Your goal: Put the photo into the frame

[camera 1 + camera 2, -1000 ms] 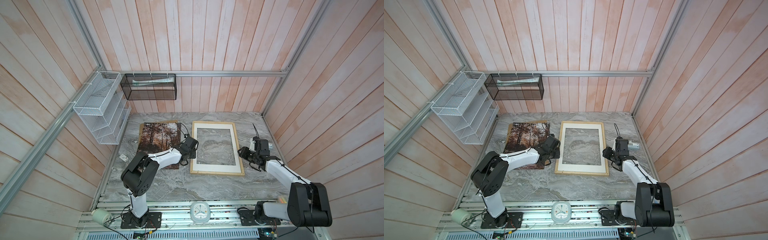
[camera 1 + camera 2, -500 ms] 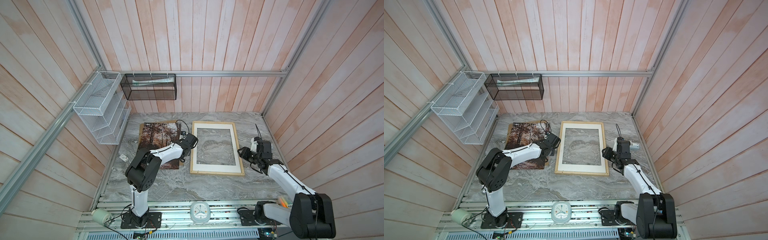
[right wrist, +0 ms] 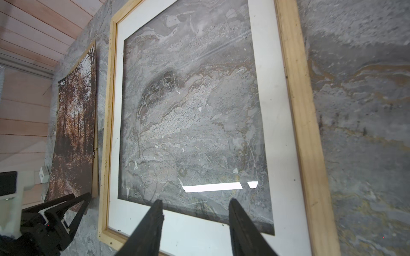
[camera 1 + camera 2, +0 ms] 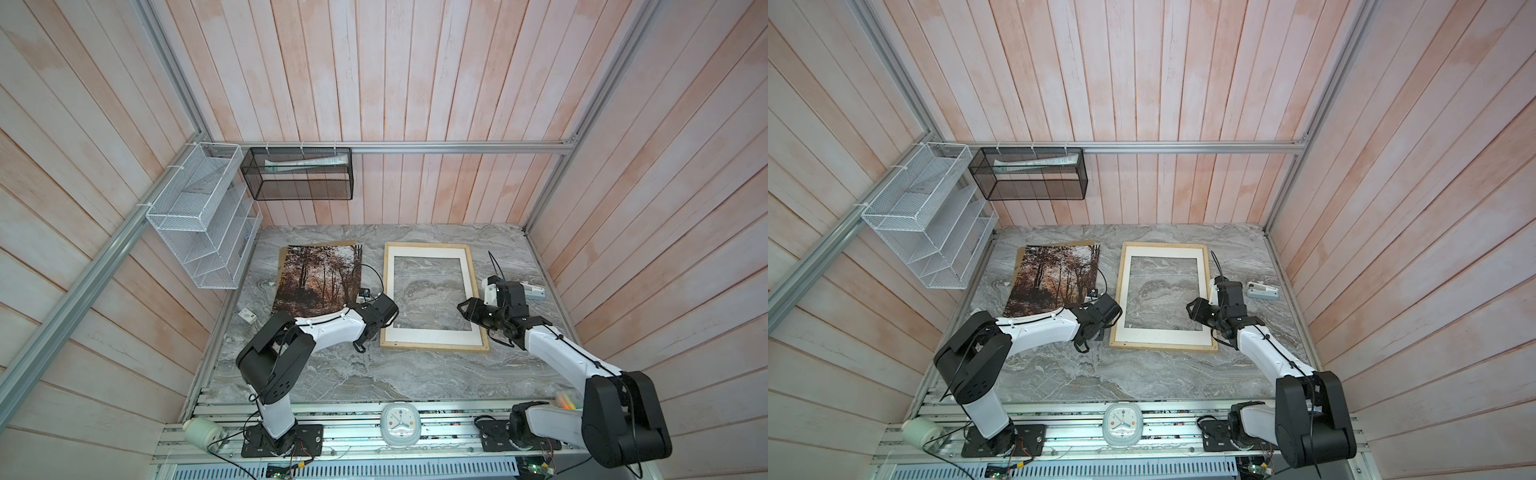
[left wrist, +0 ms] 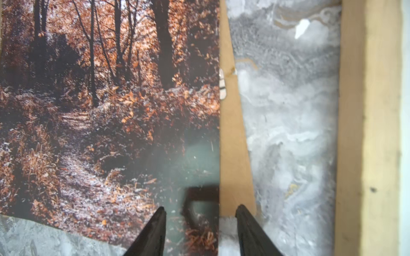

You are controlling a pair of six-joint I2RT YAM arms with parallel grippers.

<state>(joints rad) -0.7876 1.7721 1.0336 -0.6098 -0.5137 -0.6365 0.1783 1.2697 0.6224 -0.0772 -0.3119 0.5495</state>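
Observation:
The backing board's corner [image 5: 230, 208] is under the end of my left gripper's finger. So my left gripper should pinch only the photo at its near corner [image 5: 209, 243], beyond the board.
The photo [image 4: 318, 280], an autumn forest print, lies flat at the left on a brown backing board [image 5: 233, 133]. To its right lies the frame [image 4: 434, 345], pale wood with a white mat [image 4: 430, 251] inside it. My left gripper [image 5: 200, 209] is open, low at the photo's near right corner, between photo and frame. One fingertip is over the print, the other over the board's corner. It also shows in the right wrist view, left gripper [image 3: 73, 198]. My right gripper [image 4: 463, 306] is open and empty over the frame's right side; the right gripper [image 3: 195, 204] hangs above the mat.
A small white device [image 4: 532, 293] lies right of the frame. A small white piece [image 4: 248, 316] lies left of the photo. A clock [image 4: 400, 424] sits on the front rail. A white wire rack [image 4: 199, 224] and a black mesh basket [image 4: 299, 174] hang on the walls.
My left gripper swung toward the back along the photo's right edge, then came forward to its near corner. My right gripper edged left over the frame. Both jaws widened slightly.

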